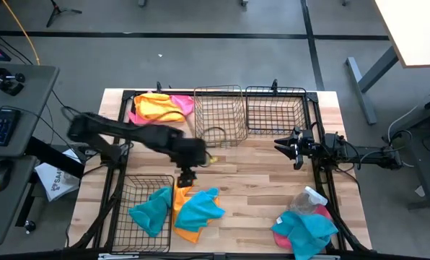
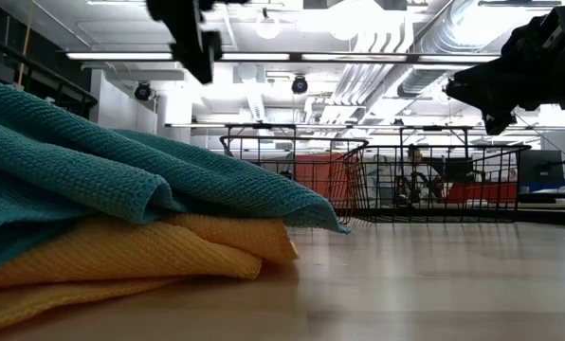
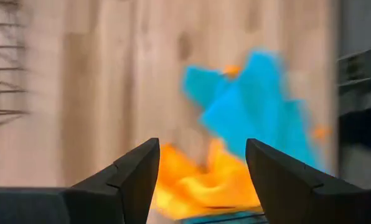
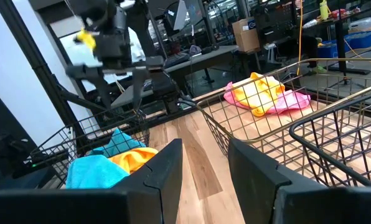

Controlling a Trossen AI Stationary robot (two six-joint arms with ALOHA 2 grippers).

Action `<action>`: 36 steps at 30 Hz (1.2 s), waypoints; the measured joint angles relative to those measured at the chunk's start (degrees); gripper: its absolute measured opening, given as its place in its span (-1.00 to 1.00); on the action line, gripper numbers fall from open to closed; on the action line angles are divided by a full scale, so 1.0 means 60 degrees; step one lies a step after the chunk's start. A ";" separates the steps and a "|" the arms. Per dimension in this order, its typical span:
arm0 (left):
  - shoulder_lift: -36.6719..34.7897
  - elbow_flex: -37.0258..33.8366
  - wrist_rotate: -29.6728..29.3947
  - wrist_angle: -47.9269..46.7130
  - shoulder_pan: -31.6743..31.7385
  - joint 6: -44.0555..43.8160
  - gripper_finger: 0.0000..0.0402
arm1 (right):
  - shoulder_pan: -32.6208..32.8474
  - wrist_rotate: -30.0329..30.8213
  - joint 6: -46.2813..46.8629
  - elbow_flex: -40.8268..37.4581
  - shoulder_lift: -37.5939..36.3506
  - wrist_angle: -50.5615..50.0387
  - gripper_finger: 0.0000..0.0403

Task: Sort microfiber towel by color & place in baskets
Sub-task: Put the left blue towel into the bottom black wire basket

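My gripper is about to lift the turquoise cloth (image 1: 202, 209), which lies loosely across the orange-yellow cloth (image 1: 182, 196). The turquoise cloth will come up alone and leave the orange-yellow cloth behind.
My left gripper (image 1: 186, 179) hangs open above the orange-yellow cloth (image 1: 182, 196) near the table's near edge, touching nothing; in the left wrist view this cloth (image 3: 201, 180) shows between the open fingers (image 3: 202, 163). A turquoise cloth (image 1: 200, 206) lies on top of the orange-yellow one. Another turquoise cloth (image 1: 150, 211) lies in the near-left wire basket (image 1: 128, 191). Orange-yellow and pink cloths (image 1: 161, 107) are heaped at the far left. Pink and turquoise cloths (image 1: 305, 231) lie at the near right corner. My right gripper (image 1: 283, 148) waits open at the right, in front of the far baskets.
Two wire baskets (image 1: 220, 115) (image 1: 276, 112) stand side by side at the far edge. A clear spray bottle (image 1: 310, 198) lies by the near-right cloths. Black frame rails run along the table's left and right sides. Bare wood shows in the middle, between the two grippers.
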 joint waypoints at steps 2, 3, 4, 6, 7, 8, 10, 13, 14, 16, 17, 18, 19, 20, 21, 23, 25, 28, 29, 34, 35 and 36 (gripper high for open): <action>0.0789 0.0716 -0.0092 -0.0686 -0.0046 -0.0134 0.13 | 0.0000 0.0003 -0.0003 -0.0002 0.0000 0.0000 -0.39; 0.1076 0.0901 0.0038 -0.0852 -0.0086 -0.0363 0.13 | 0.0000 0.0000 -0.0003 0.0001 0.0000 0.0000 -0.39; 0.1284 0.0978 0.0317 -0.0862 -0.0140 -0.0616 0.13 | 0.0004 0.0000 -0.0004 0.0001 0.0000 0.0000 -0.39; 0.1506 0.0927 0.1028 -0.0537 -0.0355 -0.1154 0.13 | 0.0002 0.0002 0.0000 0.0000 0.0000 0.0000 -0.39; 0.1561 0.0849 0.1357 -0.0313 -0.0484 -0.1402 0.13 | 0.0002 0.0000 -0.0002 -0.0002 0.0000 0.0000 -0.39; 0.1579 0.0745 0.1571 -0.0035 -0.0614 -0.1650 0.13 | 0.0004 0.0000 -0.0004 -0.0002 0.0000 0.0000 -0.39; 0.1588 0.0575 0.1594 0.0359 -0.0897 -0.2026 0.13 | 0.0004 0.0002 -0.0004 -0.0001 0.0000 0.0000 -0.39; 0.1587 0.0229 0.1206 0.0887 -0.1156 -0.2505 0.13 | 0.0000 0.0003 -0.0004 -0.0002 0.0000 0.0003 -0.39; 0.1587 0.0091 0.1062 0.1018 -0.1169 -0.2795 0.13 | 0.0002 0.0001 0.0000 -0.0001 0.0000 0.0000 -0.39; 0.1647 -0.0114 0.0838 0.1063 -0.1159 -0.3559 0.13 | 0.0004 0.0001 -0.0004 -0.0002 0.0000 0.0000 -0.39; 0.1724 -0.0158 0.0817 0.1082 -0.1138 -0.3880 0.13 | 0.0004 0.0001 -0.0003 -0.0002 0.0000 0.0000 -0.39; 0.1800 -0.0168 0.0797 0.1006 -0.1133 -0.4064 0.13 | 0.0000 0.0000 0.0000 -0.0002 0.0000 0.0000 -0.39; 0.1887 -0.0181 0.0772 0.0930 -0.1133 -0.4148 0.13 | 0.0004 0.0000 -0.0004 -0.0002 0.0000 0.0000 -0.39; 0.1977 -0.0181 0.0771 0.0927 -0.1147 -0.4176 0.13 | 0.0001 0.0004 -0.0001 -0.0002 0.0000 0.0000 -0.39; 0.2036 -0.0181 0.0717 0.0989 -0.1195 -0.4157 0.13 | 0.0001 0.0000 -0.0001 0.0000 0.0000 0.0000 -0.39; 0.2121 -0.0181 0.0504 0.1030 -0.1349 -0.3934 0.13 | 0.0004 0.0000 0.0000 0.0001 0.0011 0.0000 -0.39; 0.2215 -0.0177 0.0166 0.1097 -0.1511 -0.3663 0.13 | 0.0001 0.0000 -0.0003 -0.0002 0.0000 0.0000 -0.39; 0.2448 -0.0177 -0.0046 0.1091 -0.1745 -0.3427 0.13 | 0.0002 0.0000 0.0000 -0.0001 0.0000 0.0000 -0.39; 0.2529 -0.0177 -0.0074 0.1113 -0.1808 -0.3377 0.13 | 0.0003 0.0000 -0.0004 0.0001 0.0000 0.0000 -0.39; 0.2894 -0.0177 -0.0217 0.1311 -0.1950 -0.3418 0.13 | 0.0002 0.0000 0.0000 -0.0001 0.0000 0.0000 -0.39; 0.2955 -0.0177 -0.0220 0.1360 -0.1971 -0.3418 0.13 | 0.0004 0.0000 0.0000 -0.0002 0.0000 0.0000 -0.39; 0.2998 -0.0177 -0.0220 0.1428 -0.1976 -0.3418 0.13 | 0.0004 0.0000 -0.0003 -0.0002 0.0000 0.0000 -0.39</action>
